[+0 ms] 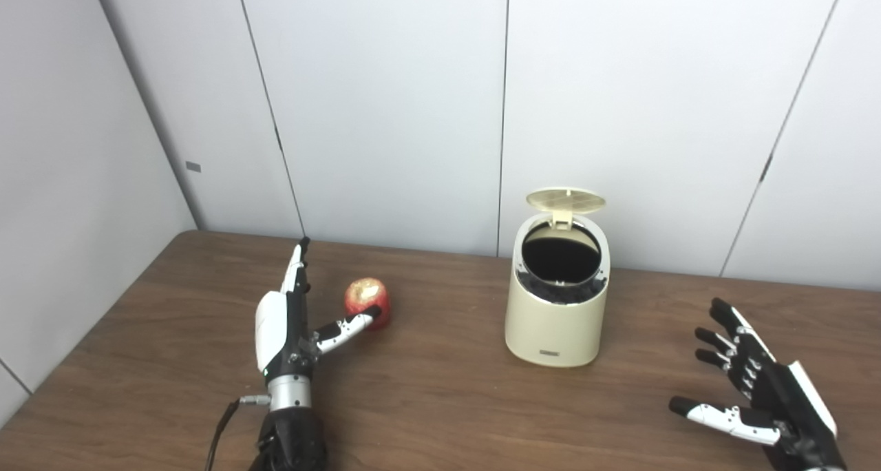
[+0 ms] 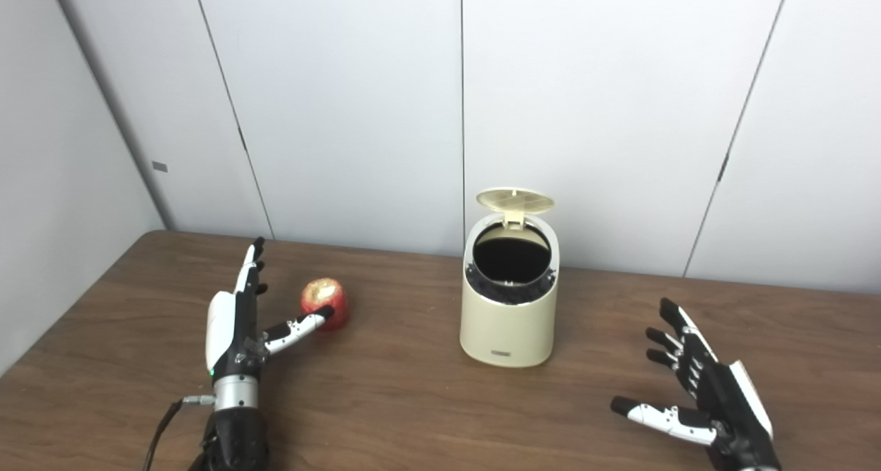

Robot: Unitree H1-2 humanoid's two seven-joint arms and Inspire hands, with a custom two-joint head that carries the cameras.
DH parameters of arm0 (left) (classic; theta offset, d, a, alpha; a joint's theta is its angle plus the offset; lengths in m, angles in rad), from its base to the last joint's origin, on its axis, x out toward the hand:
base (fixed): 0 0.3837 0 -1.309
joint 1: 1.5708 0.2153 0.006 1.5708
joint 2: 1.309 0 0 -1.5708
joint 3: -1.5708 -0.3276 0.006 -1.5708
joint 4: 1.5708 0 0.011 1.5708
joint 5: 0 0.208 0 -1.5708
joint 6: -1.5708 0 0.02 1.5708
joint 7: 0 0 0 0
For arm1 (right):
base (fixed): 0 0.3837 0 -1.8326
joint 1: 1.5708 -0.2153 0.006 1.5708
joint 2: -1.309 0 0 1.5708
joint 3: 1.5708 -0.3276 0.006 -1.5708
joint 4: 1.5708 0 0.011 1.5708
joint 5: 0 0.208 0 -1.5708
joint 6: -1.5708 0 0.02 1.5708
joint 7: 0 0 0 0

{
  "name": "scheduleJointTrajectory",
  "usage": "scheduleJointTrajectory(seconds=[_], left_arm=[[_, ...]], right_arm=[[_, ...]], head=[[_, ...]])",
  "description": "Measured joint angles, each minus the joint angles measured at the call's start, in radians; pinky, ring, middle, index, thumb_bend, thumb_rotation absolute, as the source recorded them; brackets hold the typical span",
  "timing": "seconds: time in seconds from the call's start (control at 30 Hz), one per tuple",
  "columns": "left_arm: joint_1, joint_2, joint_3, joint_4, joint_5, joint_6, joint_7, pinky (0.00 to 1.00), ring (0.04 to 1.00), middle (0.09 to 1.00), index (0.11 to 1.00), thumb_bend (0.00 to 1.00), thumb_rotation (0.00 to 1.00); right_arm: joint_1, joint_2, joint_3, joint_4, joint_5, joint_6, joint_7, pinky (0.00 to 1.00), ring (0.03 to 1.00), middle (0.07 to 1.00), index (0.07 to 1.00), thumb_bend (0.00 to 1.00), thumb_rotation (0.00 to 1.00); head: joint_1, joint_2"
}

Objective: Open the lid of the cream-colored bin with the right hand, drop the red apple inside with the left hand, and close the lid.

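Note:
My gripper will drop the red apple (image 1: 367, 301), and the apple will fall through and sink out of sight, because the dark opening (image 1: 561, 260) is wider than the apple.
The cream-colored bin (image 1: 556, 312) stands upright on the table, right of centre. Its round lid (image 1: 566, 200) is flipped up at the back and the dark opening (image 1: 560, 254) is uncovered. The red apple (image 1: 368, 299) sits on the table to the left of the bin. My left hand (image 1: 292, 316) is open just left of the apple, fingers pointing away, thumb tip at the apple's front side. My right hand (image 1: 754, 385) is open and empty at the lower right, well apart from the bin.
The brown wooden table (image 1: 440, 402) ends at white wall panels (image 1: 385, 99) close behind the bin. A thin cable (image 1: 220, 430) runs beside my left wrist.

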Motion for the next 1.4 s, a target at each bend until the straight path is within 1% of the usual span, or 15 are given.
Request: scheduleJointTrajectory(seconds=[0.07,0.17,0.27,0.37,0.47,0.63,0.77,0.87,0.97,1.03,1.1,1.27,1.37,1.4], left_arm=[[-0.012,0.012,-0.002,0.005,-0.007,0.020,-0.010,0.74,0.873,0.917,0.956,0.93,0.23],[-0.019,0.026,-0.014,0.005,-0.016,0.038,-0.019,0.74,0.861,0.903,0.942,0.93,0.24],[-0.019,0.034,-0.027,0.007,-0.021,0.046,-0.036,0.67,0.789,0.831,0.890,0.92,0.21],[-0.019,0.035,-0.032,0.013,-0.034,0.046,-0.044,0.63,0.734,0.774,0.848,0.91,0.16],[-0.019,0.035,-0.032,0.031,-0.043,0.043,-0.045,0.60,0.700,0.743,0.818,0.90,0.13],[-0.023,0.042,-0.042,0.062,-0.043,0.025,-0.037,0.61,0.705,0.747,0.807,0.88,0.15],[-0.028,0.054,-0.061,0.070,-0.027,0.030,-0.035,0.57,0.691,0.750,0.791,0.88,0.16],[-0.032,0.064,-0.081,0.077,0.000,0.046,-0.031,0.54,0.670,0.738,0.774,0.89,0.16],[-0.037,0.070,-0.098,0.083,0.023,0.065,-0.023,0.53,0.649,0.709,0.748,0.88,0.16],[-0.039,0.075,-0.114,0.083,0.043,0.087,-0.021,0.53,0.633,0.691,0.733,0.87,0.17],[-0.041,0.080,-0.126,0.083,0.058,0.108,-0.017,0.53,0.621,0.672,0.720,0.86,0.16],[-0.046,0.094,-0.152,0.091,0.068,0.134,-0.011,0.53,0.610,0.646,0.697,0.87,0.15],[-0.051,0.101,-0.166,0.097,0.072,0.144,-0.011,0.51,0.598,0.641,0.685,0.87,0.16],[-0.051,0.102,-0.169,0.097,0.076,0.147,-0.011,0.49,0.586,0.633,0.675,0.85,0.14]], right_arm=[[0.000,0.000,0.000,-0.007,0.000,0.000,0.000,0.81,0.879,0.967,0.942,0.76,0.11],[0.000,0.000,0.000,-0.007,0.000,0.000,0.000,0.81,0.881,0.970,0.943,0.76,0.09],[0.000,0.000,0.000,-0.009,0.001,0.003,0.000,0.81,0.882,0.968,0.945,0.75,0.10],[0.000,0.000,0.000,-0.010,0.000,0.004,0.000,0.82,0.877,0.965,0.942,0.75,0.11],[0.001,-0.001,0.000,-0.016,-0.011,0.011,0.000,0.80,0.875,0.962,0.938,0.75,0.11],[0.001,-0.001,-0.001,-0.036,-0.014,0.020,0.000,0.80,0.869,0.958,0.934,0.75,0.10],[0.002,-0.001,-0.003,-0.042,-0.015,0.033,0.000,0.80,0.872,0.960,0.935,0.75,0.10],[0.005,-0.001,-0.003,-0.048,-0.014,0.036,0.000,0.81,0.876,0.963,0.936,0.74,0.11],[0.007,-0.005,-0.004,-0.053,-0.014,0.036,0.000,0.81,0.874,0.961,0.940,0.74,0.12],[0.007,-0.008,-0.004,-0.055,-0.014,0.036,0.000,0.81,0.875,0.962,0.938,0.73,0.12],[0.009,-0.009,-0.004,-0.060,-0.014,0.036,0.000,0.80,0.867,0.955,0.932,0.74,0.14],[0.015,-0.009,-0.004,-0.074,-0.016,0.037,-0.001,0.80,0.864,0.955,0.934,0.74,0.16],[0.017,-0.009,-0.004,-0.076,-0.016,0.038,-0.001,0.78,0.861,0.954,0.936,0.74,0.17],[0.019,-0.009,-0.004,-0.078,-0.016,0.040,-0.002,0.76,0.864,0.956,0.936,0.74,0.17]], head=[[-0.003,0.003],[-0.005,0.005],[-0.005,0.005],[-0.005,0.005],[-0.005,0.008],[-0.011,0.014],[-0.012,0.017],[-0.011,0.021],[-0.011,0.023],[-0.012,0.026],[-0.012,0.028],[-0.017,0.031],[-0.018,0.034],[-0.020,0.034]])
